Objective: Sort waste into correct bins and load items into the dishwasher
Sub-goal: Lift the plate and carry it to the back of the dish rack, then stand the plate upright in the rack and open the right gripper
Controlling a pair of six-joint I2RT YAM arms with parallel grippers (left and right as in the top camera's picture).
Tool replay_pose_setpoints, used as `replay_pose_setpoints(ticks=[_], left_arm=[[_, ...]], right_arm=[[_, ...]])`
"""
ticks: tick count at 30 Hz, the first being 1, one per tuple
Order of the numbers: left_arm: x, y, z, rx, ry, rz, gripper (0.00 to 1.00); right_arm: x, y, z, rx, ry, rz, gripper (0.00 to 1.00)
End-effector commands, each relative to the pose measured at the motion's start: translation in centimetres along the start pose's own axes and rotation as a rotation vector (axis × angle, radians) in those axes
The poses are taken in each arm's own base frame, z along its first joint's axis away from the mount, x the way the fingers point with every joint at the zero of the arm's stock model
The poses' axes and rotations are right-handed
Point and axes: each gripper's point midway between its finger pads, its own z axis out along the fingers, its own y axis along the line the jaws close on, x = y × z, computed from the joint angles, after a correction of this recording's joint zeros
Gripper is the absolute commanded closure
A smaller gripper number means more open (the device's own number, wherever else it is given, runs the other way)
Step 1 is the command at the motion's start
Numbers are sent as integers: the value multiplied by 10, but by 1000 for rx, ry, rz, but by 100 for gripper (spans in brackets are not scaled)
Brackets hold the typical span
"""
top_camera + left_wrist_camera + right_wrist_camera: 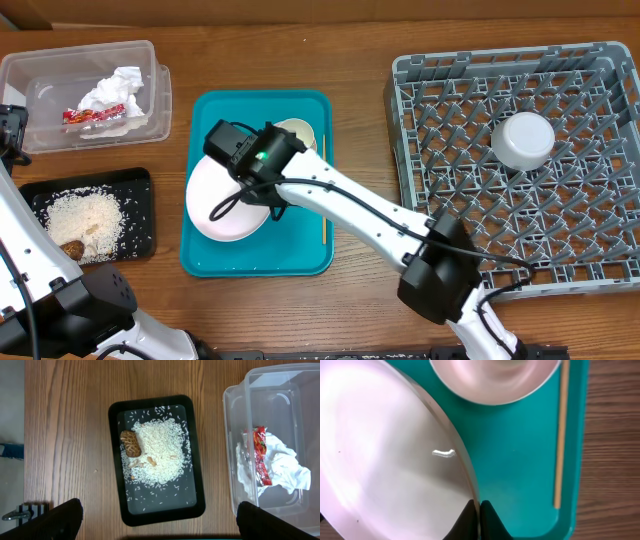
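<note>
The rack's pegs (456,102) beside the white bowl are free, and my right gripper is holding the pale pink plate's rim (468,471). I should go on carrying the pale pink plate until it stands there.
My right gripper (480,507) is shut on the rim of the pale pink plate (385,450), which is over the teal tray (300,250); in the overhead view the gripper (264,195) sits at the plate's (222,205) right edge. The smaller pink dish (298,130) lies at the tray's far end and also shows in the right wrist view (495,380). The clear tub (155,85) holds the crumpled napkin (285,465) and the red-and-white wrapper (261,455). The black tray (192,505) holds rice crumbs (160,452) and a brown lump (131,442). My left gripper (160,510) is open above them.
The grey dish rack (440,150) fills the right side, with a pale white bowl (525,140) upside down in it. A thin wooden stick (561,435) lies along the teal tray's right edge. My left arm (20,240) runs along the table's left edge.
</note>
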Motion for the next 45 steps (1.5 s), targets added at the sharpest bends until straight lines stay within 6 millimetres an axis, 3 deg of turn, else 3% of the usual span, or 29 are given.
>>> replay_pose_setpoints(ticks=[1,3,5,11,15,18,22,33,39,45], left_arm=[[-2,-1,2,-11,-12,-13,0],[-2,-1,2,-11,-12,-12,0],[-2,-1,2,-11,-12,-13,0],[-2,-1,2,-11,-12,-12,0],[-2,-1,2,-11,-12,-13,0],[-2,-1,2,-11,-12,-13,0],[-2,-1,2,-11,-12,-13,0],[-2,-1,2,-11,-12,-13,0],[-2,-1,2,-11,-12,-12,0],[-2,-1,2,-11,-12,-13,0]], right_arm=[[-37,-27,-45,9,-149,35,96],[-57,-48,-64,40,-218,32,96],[-83,-86,-92,95,-306,94,96],[-148,-235,-169,391,-574,336,96],[-165,-303,-174,504,-574,478,96],[-169,-336,-164,562,-548,539,96],[-171,-360,-145,620,-534,577,96],[-174,-382,-102,753,-599,570,96],[-172,-379,-79,727,-584,575,95],[-166,-366,-62,635,-509,576,81]])
